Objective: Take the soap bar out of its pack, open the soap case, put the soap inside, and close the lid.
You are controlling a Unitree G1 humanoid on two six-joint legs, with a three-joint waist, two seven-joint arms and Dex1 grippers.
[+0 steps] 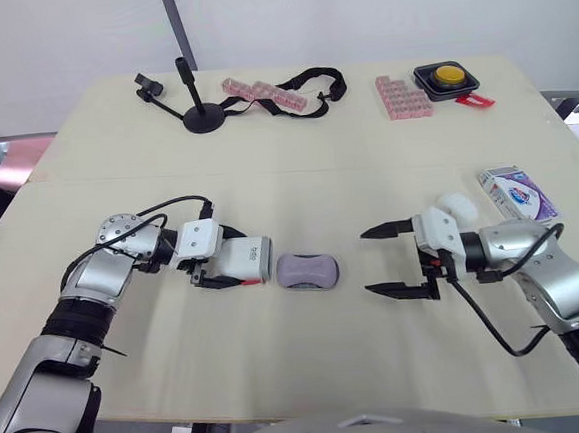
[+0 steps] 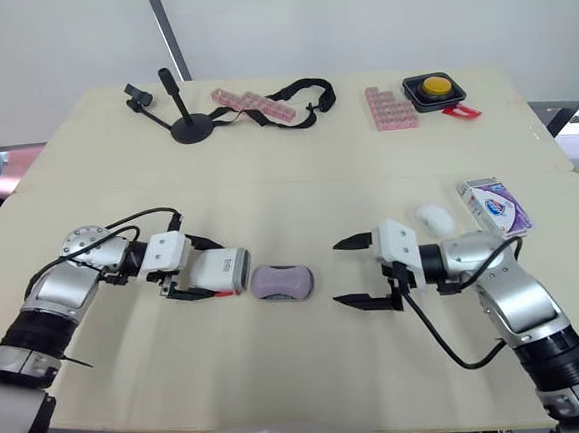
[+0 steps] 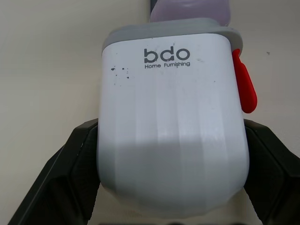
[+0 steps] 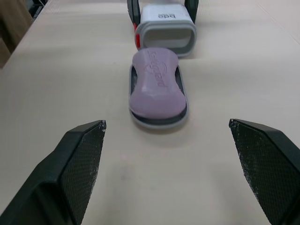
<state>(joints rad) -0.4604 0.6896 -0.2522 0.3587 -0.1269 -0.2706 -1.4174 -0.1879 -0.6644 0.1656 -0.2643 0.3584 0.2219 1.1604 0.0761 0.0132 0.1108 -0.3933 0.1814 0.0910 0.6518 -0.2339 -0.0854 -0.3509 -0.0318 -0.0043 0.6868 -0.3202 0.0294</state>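
I expect the grey tray (image 4: 160, 123) to slide along into the white cover when I push the lilac soap bar, because the cover's opening (image 4: 168, 37) faces the tray.
The lilac soap bar (image 1: 308, 270) lies on the grey inner tray (image 4: 157, 123) of the soap case, near the table's middle. The tray is slid out of the white soap case cover (image 1: 248, 260), marked "bdo", which has a red tab (image 3: 245, 89) on its side. My left gripper (image 1: 223, 259) is shut on that cover, one black finger (image 3: 70, 168) on each flank. To the right of the soap, my right gripper (image 1: 365, 263) stands open and apart from it, with nothing between its fingers (image 4: 79, 159). The purple and white soap pack (image 1: 517, 195) lies at the right edge.
A white oval object (image 1: 457, 206) lies between my right wrist and the pack. At the back stand a black stand (image 1: 199, 113), a black strap (image 1: 309, 83), pink block strips (image 1: 260, 90), a pink block (image 1: 403, 97) and a yellow button box (image 1: 446, 76).
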